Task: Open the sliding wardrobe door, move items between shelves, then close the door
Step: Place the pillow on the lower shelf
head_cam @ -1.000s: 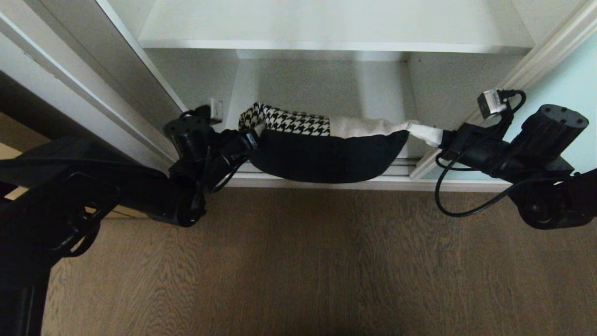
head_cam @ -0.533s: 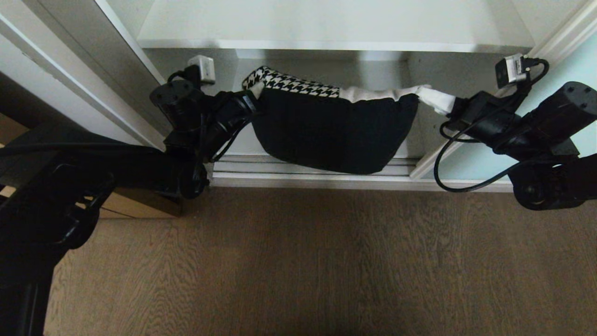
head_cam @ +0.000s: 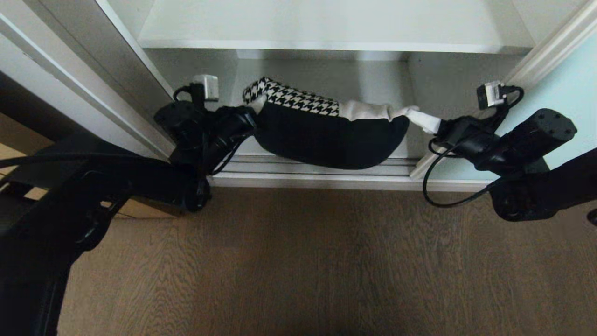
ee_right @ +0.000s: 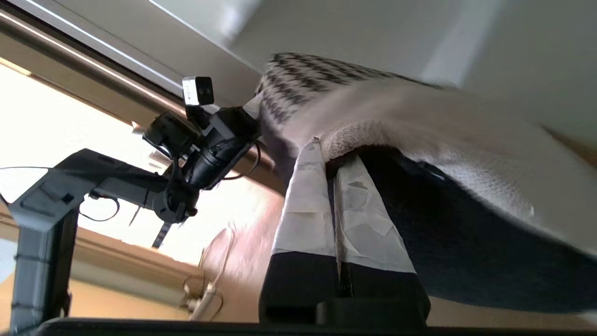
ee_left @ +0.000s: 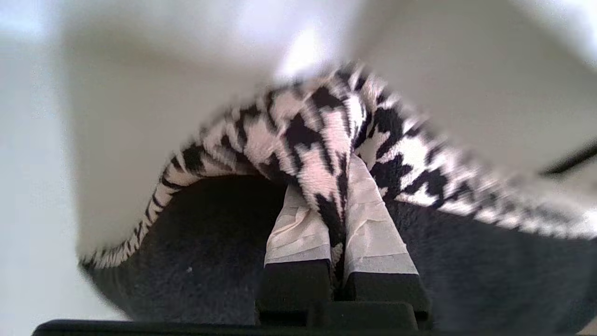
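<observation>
My left gripper should pull the cushion back to the rails (head_cam: 252,164) before my right gripper takes the cushion's side, because only the ends of my right gripper's fingers touch the cushion's beige edge (head_cam: 398,112).
A single cushion (head_cam: 326,140), black on one side with houndstooth and beige patches on the other, hangs sagging between my two grippers in front of the wardrobe's lower compartment. My left gripper (head_cam: 252,111) is shut on its houndstooth end (ee_left: 322,140), with the cloth pinched between the taped fingers (ee_left: 298,228); the left gripper (ee_left: 343,175) points into the wardrobe. My right gripper (head_cam: 423,121) is shut on the beige end (ee_right: 373,135), and the right gripper (ee_right: 332,151) sits beside the black cloth (ee_right: 466,233). A white shelf (head_cam: 326,45) spans above. The aqua sliding wardrobe door (head_cam: 564,84) stands slid to the right.
Silver floor rails (head_cam: 317,167) run along the wardrobe's front under the cushion. A grey side panel and frame (head_cam: 93,79) slant on the left. Brown wood-grain floor (head_cam: 303,261) fills the near part. My left arm (ee_right: 186,154) shows in the right wrist view.
Both grippers have carried the cushion up and inward from over the rails toward the lower compartment; over the last half second it sank slightly. Both grips are unchanged.
</observation>
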